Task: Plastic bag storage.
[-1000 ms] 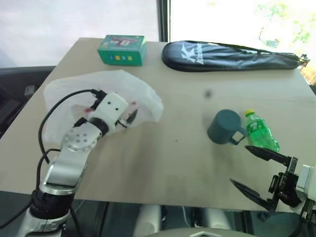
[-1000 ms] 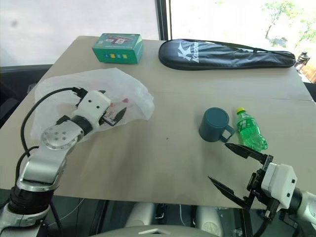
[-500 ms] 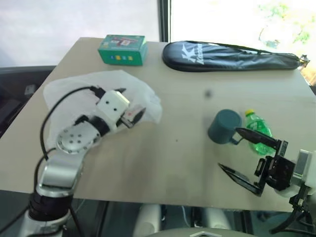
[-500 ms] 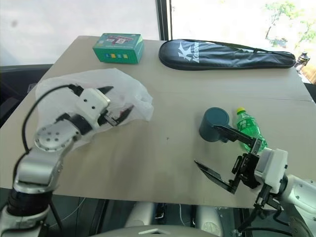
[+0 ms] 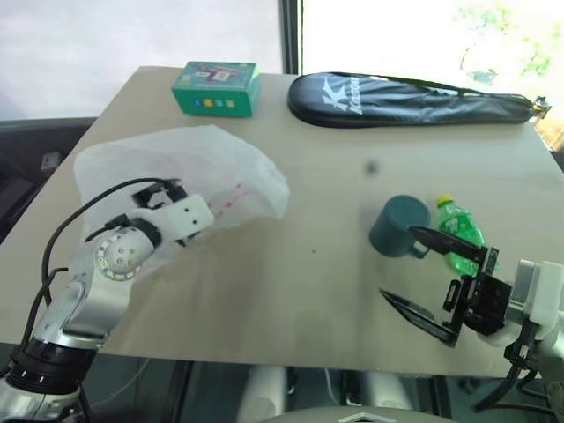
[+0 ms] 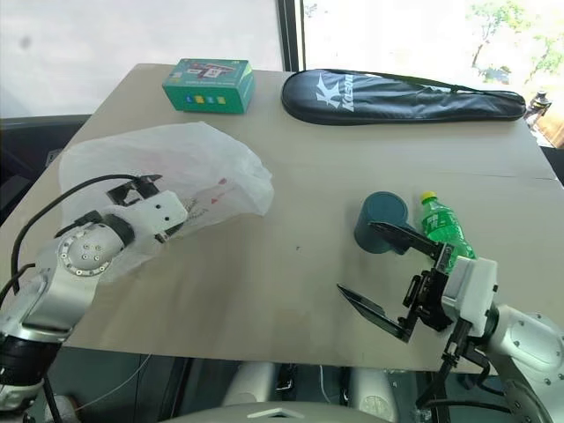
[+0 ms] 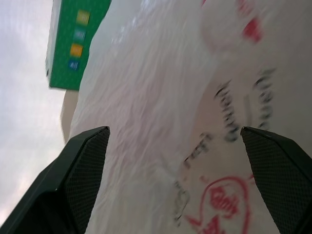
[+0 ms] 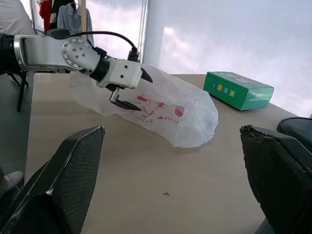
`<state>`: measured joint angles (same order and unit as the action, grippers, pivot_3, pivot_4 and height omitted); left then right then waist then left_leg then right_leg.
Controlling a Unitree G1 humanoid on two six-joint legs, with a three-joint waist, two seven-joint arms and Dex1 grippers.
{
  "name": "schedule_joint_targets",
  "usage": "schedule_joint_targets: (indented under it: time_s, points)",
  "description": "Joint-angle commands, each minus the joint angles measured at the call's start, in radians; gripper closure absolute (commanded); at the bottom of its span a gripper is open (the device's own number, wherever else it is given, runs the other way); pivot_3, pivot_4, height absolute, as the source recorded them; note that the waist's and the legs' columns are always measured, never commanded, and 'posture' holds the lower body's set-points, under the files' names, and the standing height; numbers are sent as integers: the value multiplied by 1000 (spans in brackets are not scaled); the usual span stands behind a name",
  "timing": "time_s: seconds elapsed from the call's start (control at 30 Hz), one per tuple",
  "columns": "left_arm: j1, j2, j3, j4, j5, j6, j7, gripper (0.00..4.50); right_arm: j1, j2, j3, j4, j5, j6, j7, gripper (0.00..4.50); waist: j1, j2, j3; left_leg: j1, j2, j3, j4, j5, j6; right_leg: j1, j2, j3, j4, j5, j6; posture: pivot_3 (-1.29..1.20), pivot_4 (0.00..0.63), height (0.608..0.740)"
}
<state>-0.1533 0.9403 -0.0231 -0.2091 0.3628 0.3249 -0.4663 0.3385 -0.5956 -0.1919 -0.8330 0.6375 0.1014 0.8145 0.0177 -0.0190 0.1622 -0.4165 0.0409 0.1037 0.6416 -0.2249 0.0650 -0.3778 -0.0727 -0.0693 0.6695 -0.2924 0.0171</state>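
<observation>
I expect the plastic bag (image 5: 189, 163) to hang down in a sagging pouch when I raise its upper edge, because the thin, wrinkled film (image 7: 146, 92) lies limp.
The plastic bag (image 5: 181, 167), crinkly translucent white film with red print, lies spread on the left side of the table (image 5: 300, 291). My left gripper (image 8: 138, 90) is over the bag's near edge, fingers spread open. In the left wrist view the bag (image 7: 161, 97) sits close ahead between the two black fingers (image 7: 83, 165); nothing is pinched. My right gripper (image 5: 398, 263) hovers open and empty at the table's near right edge, just in front of the mug.
A dark teal mug (image 5: 401, 226) and a green bottle (image 5: 463, 236) lying on its side sit at the right. A long black racket cover (image 5: 414, 100) and a green box (image 5: 216, 88) lie along the far edge.
My left gripper has slid left across the bag and rolled its wrist, staying open. My right gripper has come up and left toward the mug, mostly in the earlier half second.
</observation>
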Motion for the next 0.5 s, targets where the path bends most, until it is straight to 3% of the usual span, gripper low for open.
schedule_joint_targets:
  time_s: [0.03, 0.17, 0.33, 0.5]
  points:
    - [-55, -5, -24, 79, 68, -41, 43, 540, 4, -1, 0, -32, -8, -6, -16, 0, -1, 0, 0, 0, 0, 0, 0, 0, 0, 0, 0, 0, 0, 0, 0, 0, 150, 740]
    - [-157, -97, -29, 162, -5, -96, 32, 2079, 12, -2, 13, -53, -21, 22, -53, 0, 2, -1, 0, 0, 0, 0, 0, 1, -1, 0, 0, 0, 1, 0, 0, 0, 150, 740]
    - [-308, -274, 68, 114, -255, 161, -83, 4394, 12, -40, 4, -77, -20, 129, -128, 0, 0, -4, 0, -2, 0, 0, 5, 2, -3, 0, 0, -1, 3, 0, 0, 0, 150, 740]
    - [-499, -388, 177, 38, -525, 514, -153, 4456, -42, -65, -11, -24, -55, 270, -245, 0, -4, -8, 3, -2, 0, -1, 10, 2, -3, 0, 1, -1, 9, 0, 1, 0, 150, 740]
